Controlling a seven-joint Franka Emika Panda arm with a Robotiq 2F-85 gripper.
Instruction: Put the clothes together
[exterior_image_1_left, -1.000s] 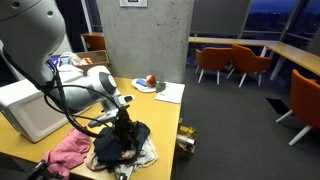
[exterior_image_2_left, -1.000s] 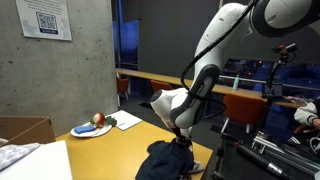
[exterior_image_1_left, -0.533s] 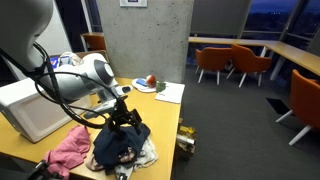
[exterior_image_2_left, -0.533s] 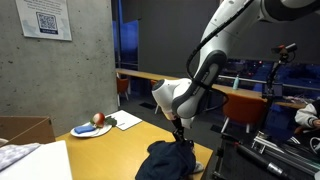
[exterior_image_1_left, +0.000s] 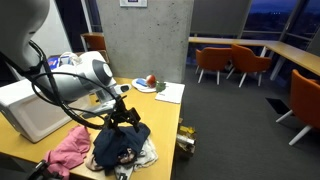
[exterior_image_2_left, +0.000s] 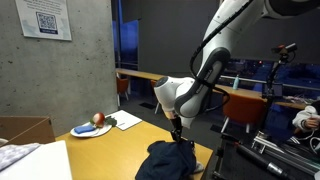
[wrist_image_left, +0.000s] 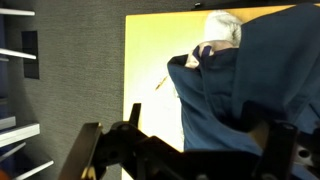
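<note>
The dark blue garment (exterior_image_1_left: 117, 148) is away from the pink garment. My gripper should move down, grab the blue edge (wrist_image_left: 193, 64) by the white cloth and pull it across.
A dark blue garment (exterior_image_1_left: 120, 143) lies heaped on the yellow table (exterior_image_1_left: 160, 112), on top of a white cloth (exterior_image_1_left: 149, 153). Beside it lies a pink garment (exterior_image_1_left: 68, 150). My gripper (exterior_image_1_left: 125, 113) hangs just above the blue heap, open, with nothing in it. From the opposite side, an exterior view shows the gripper (exterior_image_2_left: 176, 126) over the same dark garment (exterior_image_2_left: 176, 160). In the wrist view the blue garment (wrist_image_left: 250, 80) fills the right half. The dark fingers (wrist_image_left: 98, 148) stand wide apart at the bottom edge.
A white box (exterior_image_1_left: 30, 106) stands at the table's near end beside the pink garment. A plate with an apple (exterior_image_1_left: 147, 83) and a sheet of paper (exterior_image_1_left: 170, 93) lie at the far end. Orange chairs (exterior_image_1_left: 220, 62) stand beyond, across the carpet.
The gripper has opened, let go of the dark blue garment and risen slightly above the heap. The garment stays where it was dropped.
</note>
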